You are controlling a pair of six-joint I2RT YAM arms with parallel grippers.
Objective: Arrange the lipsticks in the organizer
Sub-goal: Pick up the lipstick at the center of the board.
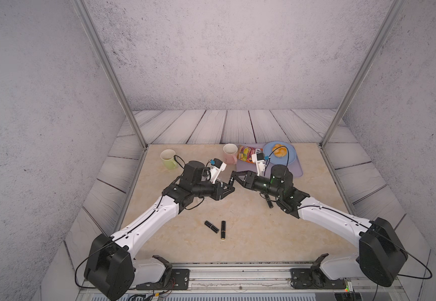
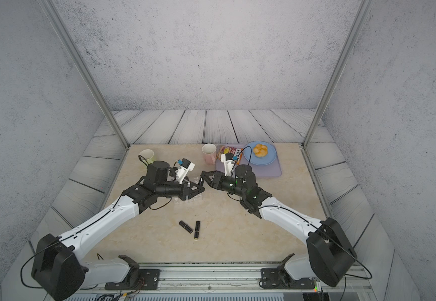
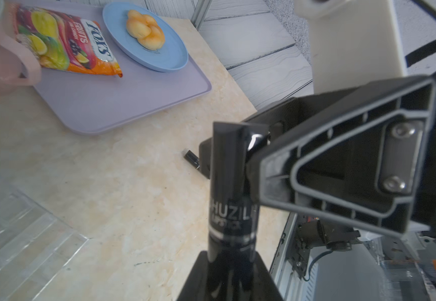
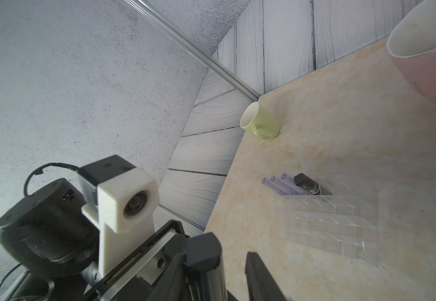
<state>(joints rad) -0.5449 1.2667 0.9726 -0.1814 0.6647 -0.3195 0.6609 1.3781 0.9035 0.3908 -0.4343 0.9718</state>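
Note:
I need to take the lipstick's top [image 3: 229, 140] with my right gripper and lower the lipstick into the organizer, because my left gripper is holding the black lipstick's lower end [image 3: 231, 249], which has to go in there.
A black lipstick [image 3: 233, 182] stands upright between the two grippers above the table's middle, seen in both top views [image 1: 231, 180] [image 2: 201, 179]. My left gripper [image 3: 230, 263] is shut on its lower part. My right gripper [image 4: 224, 271] is open around its top, with a gap at one finger [image 4: 258, 273]. The clear organizer [image 4: 329, 221] lies below the left gripper and holds three lilac lipsticks [image 4: 282, 183] and a black one [image 4: 310, 186] in its far row. Two black lipsticks [image 1: 211, 226] [image 1: 223, 229] lie near the front. Another lipstick [image 1: 269, 200] lies under the right arm.
A green mug [image 1: 168, 159] stands at the back left and a pink mug [image 1: 230, 152] at the back middle. A lilac mat [image 1: 292, 170] at the back right carries a candy bag [image 1: 245, 153] and a blue plate [image 1: 289, 156] with a bun.

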